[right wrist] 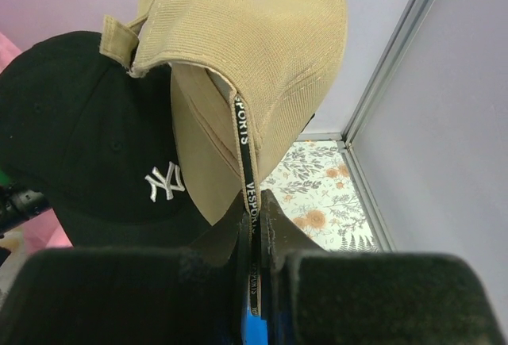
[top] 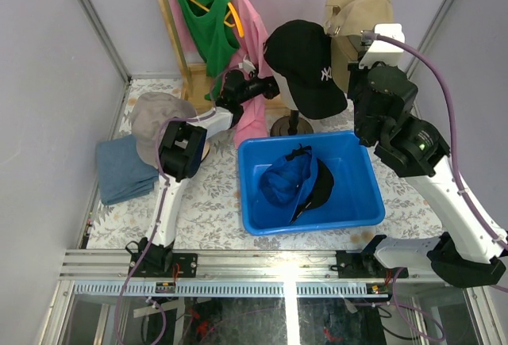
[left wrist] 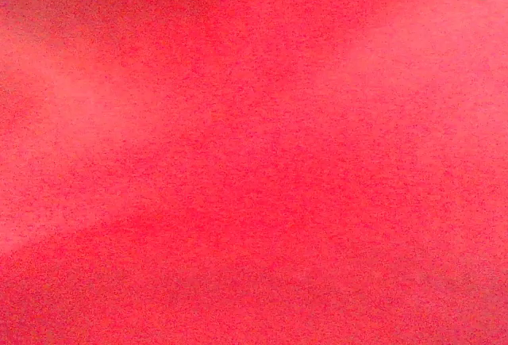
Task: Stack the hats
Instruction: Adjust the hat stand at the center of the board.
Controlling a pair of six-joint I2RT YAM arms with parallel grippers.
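Observation:
I should keep holding the cap's back edge (top: 272, 70) with my left gripper until it settles, then release, as the black cap covers the top of the mannequin head (top: 300, 53).
My right gripper (right wrist: 252, 202) is shut on the brim edge of the khaki baseball cap (right wrist: 254, 51). It holds the cap up at the back right (top: 357, 13), beside the black cap with a white logo (top: 305, 67). The black cap (right wrist: 87, 139) sits on the mannequin head. A blue cap (top: 287, 180) and a black hat (top: 320, 186) lie in the blue bin (top: 262, 222). A grey-taupe bucket hat (top: 157, 116) lies at the left. My left gripper (top: 263, 87) is pressed into the pink shirt (top: 252, 44). Its wrist view shows only pink-red fabric (left wrist: 254, 155), so its jaws are hidden.
A green shirt (top: 205, 24) hangs beside the pink one on a wooden rack at the back. The mannequin's stand (top: 290, 127) is just behind the bin. A folded blue cloth (top: 123, 170) lies at the left. Walls close in on both sides.

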